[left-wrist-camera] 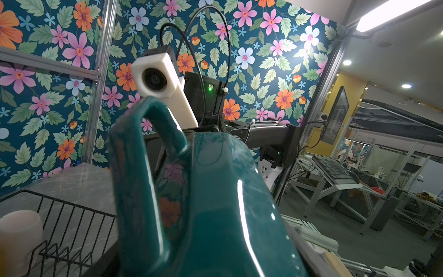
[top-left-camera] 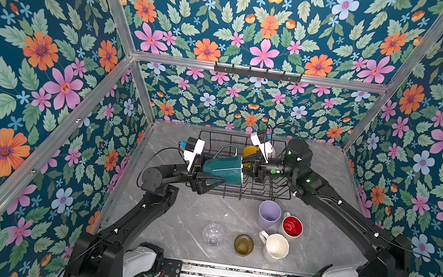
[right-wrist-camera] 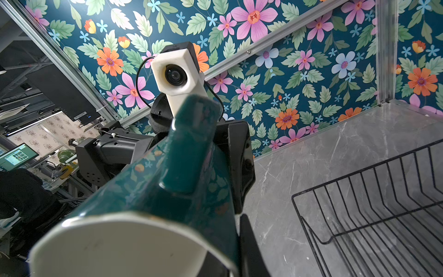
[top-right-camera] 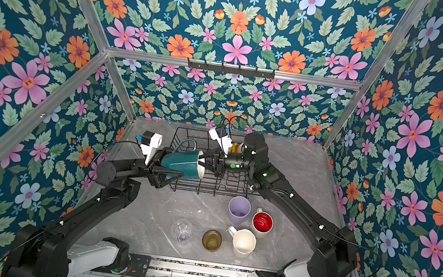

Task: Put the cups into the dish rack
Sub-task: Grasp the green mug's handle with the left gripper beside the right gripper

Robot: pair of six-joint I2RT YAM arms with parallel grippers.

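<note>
My right gripper is closed on the dark green mug's rim (top-left-camera: 241, 171), so it should let go and back away before my left gripper lowers the mug by its base (top-left-camera: 205, 169) with the mug's opening down.
A dark green mug (top-left-camera: 223, 169) (top-right-camera: 181, 163) hangs on its side over the left end of the dish rack (top-left-camera: 262, 197), handle up. My left gripper (top-left-camera: 217, 168) straddles its base, fingers against its sides. My right gripper (top-left-camera: 247, 168) is shut on its white-lined rim (right-wrist-camera: 134, 223). A yellow mug (top-left-camera: 251, 150) and a cream cup (left-wrist-camera: 19, 235) sit in the rack. In front of the rack stand a lilac tumbler (top-left-camera: 269, 214), a red-lined white mug (top-left-camera: 291, 226), a white mug (top-left-camera: 275, 247), an olive-amber glass (top-left-camera: 243, 244) and a clear glass (top-left-camera: 212, 233).
The rack sits at the back of the grey marble table (top-left-camera: 178, 227), close to the flowered back wall. A black hook rail (top-left-camera: 257, 73) is fixed high on that wall. Aluminium frame posts stand at the table's corners.
</note>
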